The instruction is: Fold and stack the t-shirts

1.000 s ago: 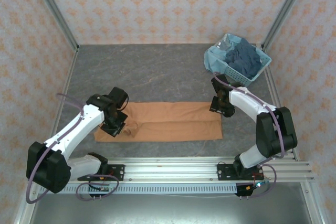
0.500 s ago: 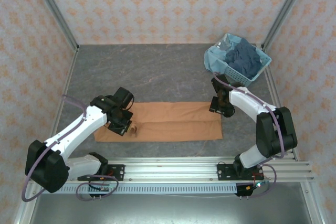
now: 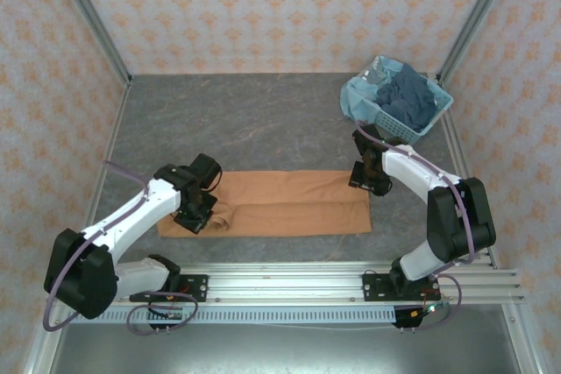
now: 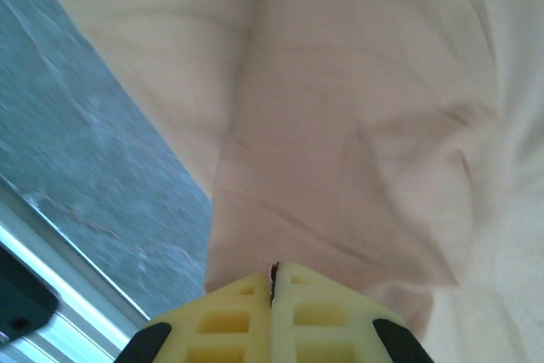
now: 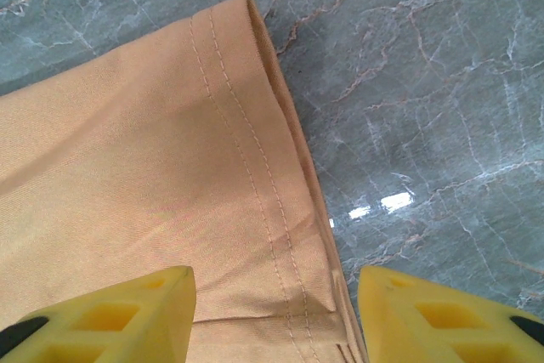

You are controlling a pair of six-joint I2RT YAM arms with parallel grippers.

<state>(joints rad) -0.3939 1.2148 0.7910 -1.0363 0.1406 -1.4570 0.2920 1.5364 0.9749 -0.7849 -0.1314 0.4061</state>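
Next, my left gripper releases the sleeve, grabs the t-shirt's collar end (image 3: 175, 225) and swings it toward the back before folding, since the t-shirt strip (image 3: 289, 203) lies crosswise between my grippers.
An orange-tan t-shirt (image 3: 289, 203) lies folded into a long strip across the near middle of the table. My left gripper (image 3: 195, 216) sits on its left end. In the left wrist view the fingers (image 4: 229, 320) are pressed together with a thin edge of the shirt (image 4: 340, 125) pinched between them. My right gripper (image 3: 368, 183) hovers over the shirt's right end. There it stands open, its gripper (image 5: 272, 295) straddling the stitched hem of the shirt (image 5: 153, 193). A dark navy shirt (image 3: 408, 98) and a pale blue one (image 3: 358, 98) lie in the basket.
The light blue slotted basket (image 3: 412, 131) stands at the back right corner, close behind the right arm. Grey marbled table (image 5: 425, 82) surrounds the shirt. A metal rail (image 3: 351, 282) runs along the near edge, and frame posts stand at the back corners.
The left gripper shifted slightly right and away, then came back toward the near edge at the shirt's left end, leaving a small bunched fold beside it. The right arm has stayed still.
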